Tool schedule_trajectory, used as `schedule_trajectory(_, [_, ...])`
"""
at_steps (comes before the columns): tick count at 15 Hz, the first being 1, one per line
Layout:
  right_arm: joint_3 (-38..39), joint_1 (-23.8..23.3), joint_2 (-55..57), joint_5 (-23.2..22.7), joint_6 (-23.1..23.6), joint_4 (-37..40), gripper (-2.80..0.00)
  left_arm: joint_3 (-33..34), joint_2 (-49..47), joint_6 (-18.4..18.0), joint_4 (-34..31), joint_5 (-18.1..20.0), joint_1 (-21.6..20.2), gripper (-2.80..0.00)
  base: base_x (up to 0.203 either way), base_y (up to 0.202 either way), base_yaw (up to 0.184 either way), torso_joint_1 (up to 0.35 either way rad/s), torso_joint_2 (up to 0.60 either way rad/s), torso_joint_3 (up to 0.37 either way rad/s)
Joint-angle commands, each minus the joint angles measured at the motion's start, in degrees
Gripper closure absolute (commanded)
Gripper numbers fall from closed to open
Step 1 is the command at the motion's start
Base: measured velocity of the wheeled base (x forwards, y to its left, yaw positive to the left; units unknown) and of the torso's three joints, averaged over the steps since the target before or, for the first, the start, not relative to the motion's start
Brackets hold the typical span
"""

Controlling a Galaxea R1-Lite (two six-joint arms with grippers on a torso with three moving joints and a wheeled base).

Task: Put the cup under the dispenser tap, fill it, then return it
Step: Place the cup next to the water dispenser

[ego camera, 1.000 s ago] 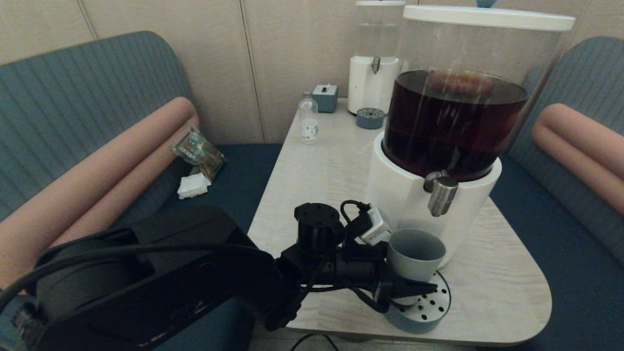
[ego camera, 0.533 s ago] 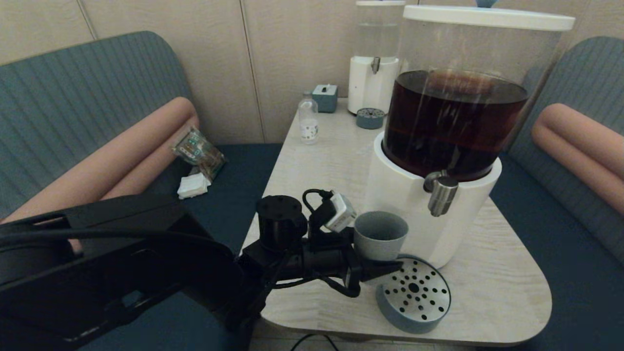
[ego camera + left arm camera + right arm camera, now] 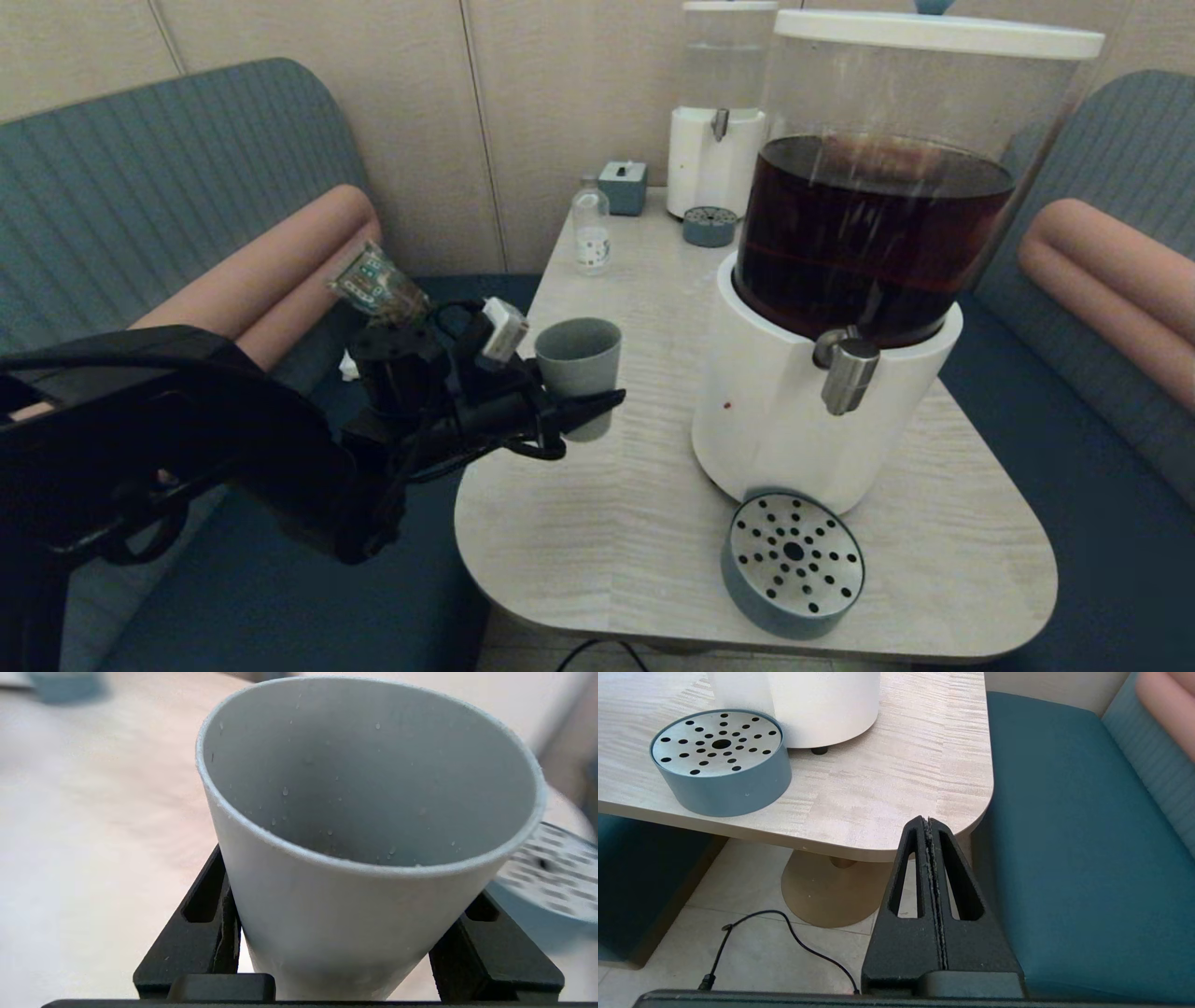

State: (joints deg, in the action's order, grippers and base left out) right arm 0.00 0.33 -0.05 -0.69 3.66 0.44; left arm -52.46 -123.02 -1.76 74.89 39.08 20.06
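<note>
My left gripper should keep lowering the grey-blue cup (image 3: 579, 360), which hangs upright over the clear tabletop (image 3: 584, 455) beside the dispenser, until the cup's base sits flat, and then let go.
My left gripper (image 3: 597, 406) is shut on the grey-blue cup (image 3: 579, 371), holding it upright above the table's left side, well left of the dispenser. In the left wrist view the cup (image 3: 355, 905) fills the picture between both black fingers (image 3: 205, 933); only droplets show on its inner wall, the bottom is hidden. The brushed-steel dispenser tap (image 3: 846, 371) juts from the white base under the tank of dark brown liquid (image 3: 868, 233). The round perforated drip tray (image 3: 794, 563) below the tap stands bare. My right gripper (image 3: 928, 823) hangs shut and empty below the table's near right corner.
At the table's far end stand a smaller white dispenser (image 3: 715, 140) with clear liquid, its small drip tray (image 3: 709, 226), a small clear bottle (image 3: 590, 233) and a grey-blue box (image 3: 623, 187). Cushioned benches flank the table; a snack packet (image 3: 378, 285) lies on the left bench. A cable (image 3: 784, 933) runs over the floor.
My left gripper has carried the cup off the drip tray, up and leftward away from the tap, to the table's left side. The right gripper stayed put.
</note>
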Motion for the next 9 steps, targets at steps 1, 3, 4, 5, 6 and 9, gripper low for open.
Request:
schedule_trajectory(1, [0.1, 0.0, 0.0, 0.0, 0.0, 0.0, 0.0, -3.1, -3.7, 0.9, 2.1, 0.3, -2.1, 0.0, 0.0, 0.0, 0.0, 0.0, 0.0, 0.0])
schedule_trajectory(3, [0.0, 0.0, 0.0, 0.0, 0.0, 0.0, 0.0, -7.8, -8.0, 2.8, 4.9, 0.3, -3.3, 0.0, 0.0, 0.0, 0.0, 0.0, 0.0, 0.0])
schedule_trajectory(4, [0.0, 0.0, 0.0, 0.0, 0.0, 0.0, 0.0, -10.4, -10.5, 3.4, 5.6, 0.3, -3.9, 0.0, 0.0, 0.0, 0.0, 0.0, 0.0, 0.0])
schedule_trajectory(5, [0.1, 0.0, 0.0, 0.0, 0.0, 0.0, 0.0, -13.3, -13.4, 3.7, 6.1, 0.3, -4.3, 0.0, 0.0, 0.0, 0.0, 0.0, 0.0, 0.0])
schedule_trajectory(6, [0.1, 0.0, 0.0, 0.0, 0.0, 0.0, 0.0, -16.2, -16.1, 4.0, 6.4, 0.3, -4.7, 0.0, 0.0, 0.0, 0.0, 0.0, 0.0, 0.0])
schedule_trajectory(9, [0.0, 0.0, 0.0, 0.0, 0.0, 0.0, 0.0, -21.2, -21.6, 4.1, 6.5, 0.0, -5.5, 0.0, 0.0, 0.0, 0.0, 0.0, 0.0, 0.0])
